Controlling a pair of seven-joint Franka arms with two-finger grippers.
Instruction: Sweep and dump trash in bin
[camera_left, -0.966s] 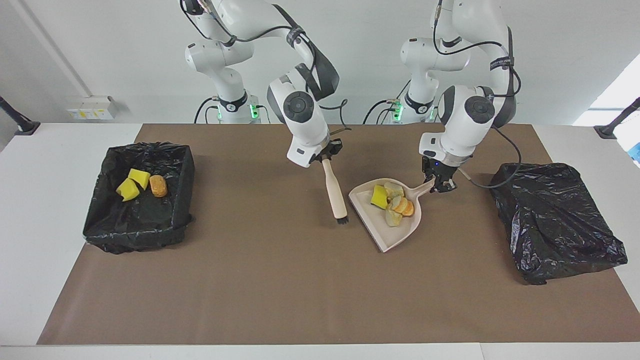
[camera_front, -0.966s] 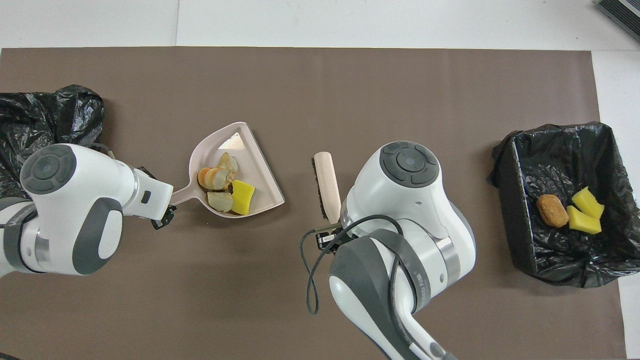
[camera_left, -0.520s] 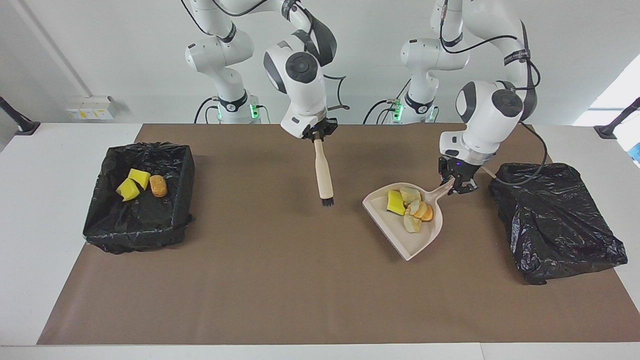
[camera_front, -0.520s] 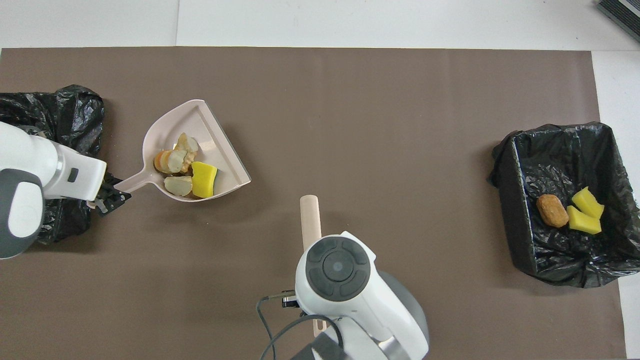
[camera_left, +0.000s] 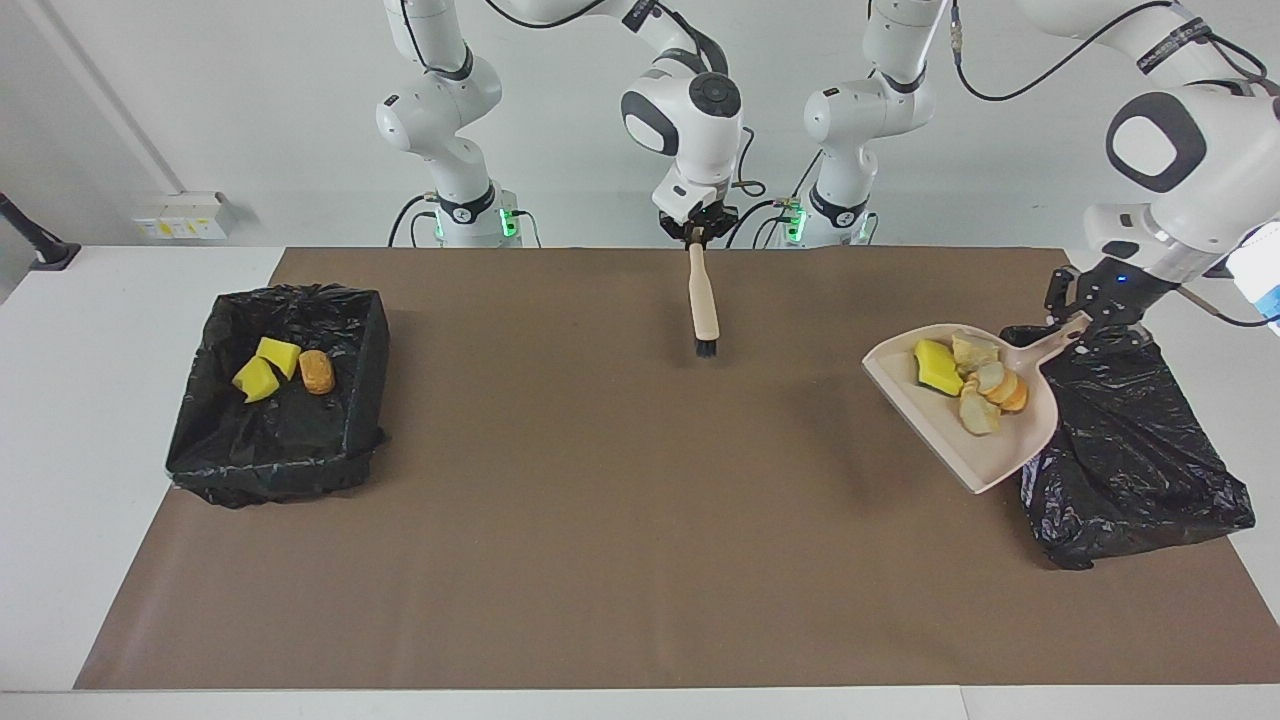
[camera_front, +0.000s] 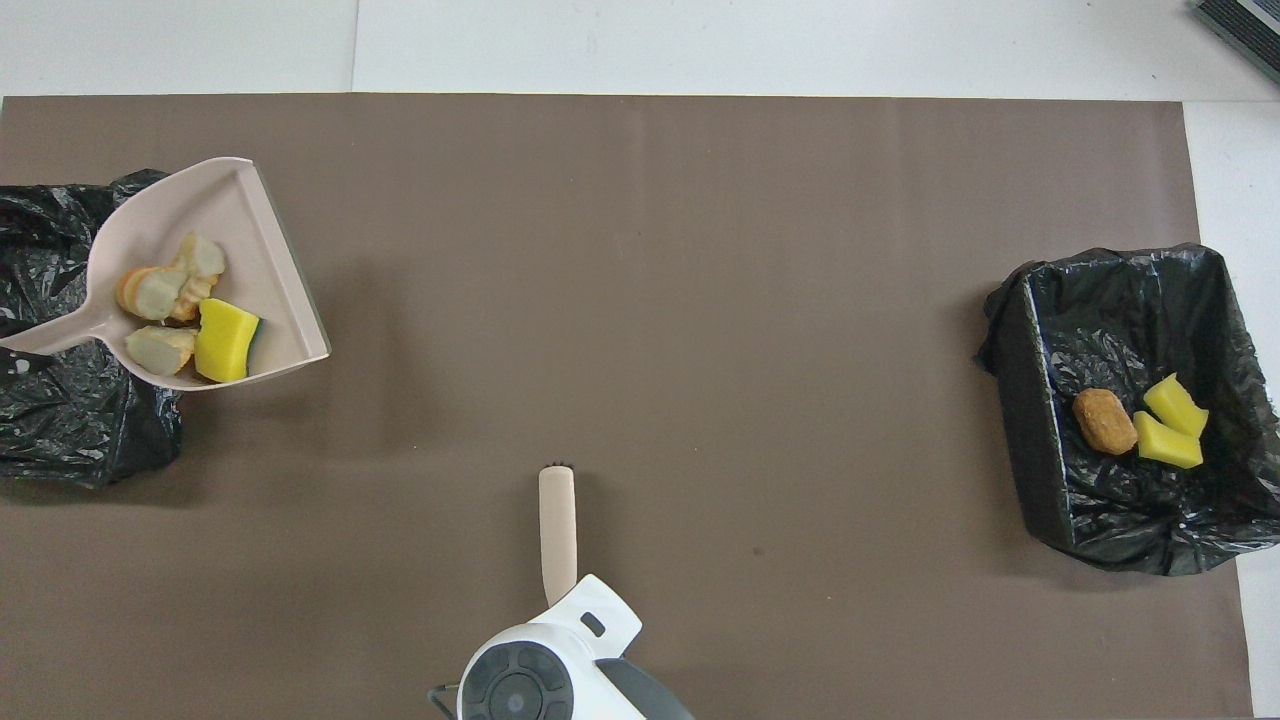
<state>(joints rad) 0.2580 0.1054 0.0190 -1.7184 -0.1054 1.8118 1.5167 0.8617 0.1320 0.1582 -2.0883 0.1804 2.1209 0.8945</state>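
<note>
The dustpan's edge (camera_front: 292, 264) sticks out past the bin over the brown mat, so my left gripper should pull the dustpan back over the bin (camera_front: 90, 414) before it tips out the trash.
My left gripper (camera_left: 1078, 322) is shut on the handle of the beige dustpan (camera_left: 965, 445), held in the air over the edge of the black-bagged bin (camera_left: 1130, 450) at the left arm's end. The dustpan (camera_front: 205, 205) carries trash: a yellow sponge wedge (camera_left: 937, 366) (camera_front: 226, 341) and several pale tan lumps (camera_left: 985, 390) (camera_front: 160, 292). The right gripper (camera_left: 697, 236) is shut on the beige brush (camera_left: 704, 300), which hangs bristles down over the mat close to the robots. From overhead the brush (camera_front: 557, 525) sticks out from under the right wrist.
A second black-lined bin (camera_left: 285, 440) (camera_front: 1040, 470) stands at the right arm's end, holding two yellow wedges (camera_left: 265, 367) and an orange-brown nugget (camera_left: 317, 371). Brown mat (camera_left: 620, 520) covers the table between the bins.
The left arm has lifted the loaded dustpan and carried it from mid-table to the bin at its end. The right arm has lowered the brush and drawn it back toward the robots.
</note>
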